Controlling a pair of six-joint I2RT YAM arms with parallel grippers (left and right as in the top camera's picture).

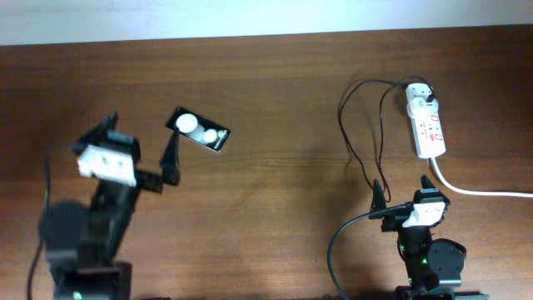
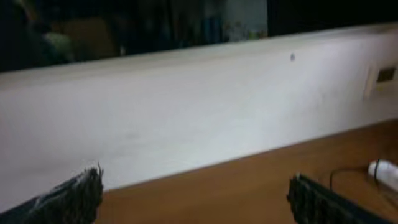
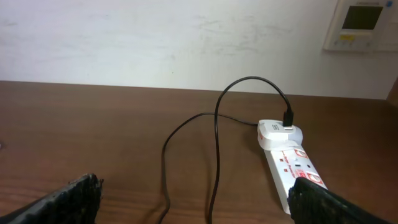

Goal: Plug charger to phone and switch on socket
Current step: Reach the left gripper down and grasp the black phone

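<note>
The phone lies flat while my left gripper faces the wall (image 2: pixel 174 115), so my left gripper should tilt down and grip the phone's long edges (image 1: pixel 186 123) next to the larger circle.
The black phone (image 1: pixel 200 130) with two white circles lies tilted on the table at the upper left. My left gripper (image 1: pixel 143 127) is open and empty, with its right finger just beside the phone's left end. In the left wrist view the gripper (image 2: pixel 196 190) faces the wall and the phone is out of sight. The white socket strip (image 1: pixel 426 121) lies at the upper right. The black charger cable (image 1: pixel 343 117) is plugged in at its far end and loops down to my right gripper (image 1: pixel 402 187), which is open and empty. The right wrist view shows the strip (image 3: pixel 292 165), the cable (image 3: pixel 216 143) and the gripper (image 3: pixel 193 186). The plug tip is hidden.
The strip's thick white cord (image 1: pixel 491 192) runs off to the right edge. A white wall (image 3: pixel 186 37) borders the table's far edge, with a wall panel (image 3: pixel 360 25) on it. A black arm cable (image 1: pixel 333 250) curves near the right arm's base.
</note>
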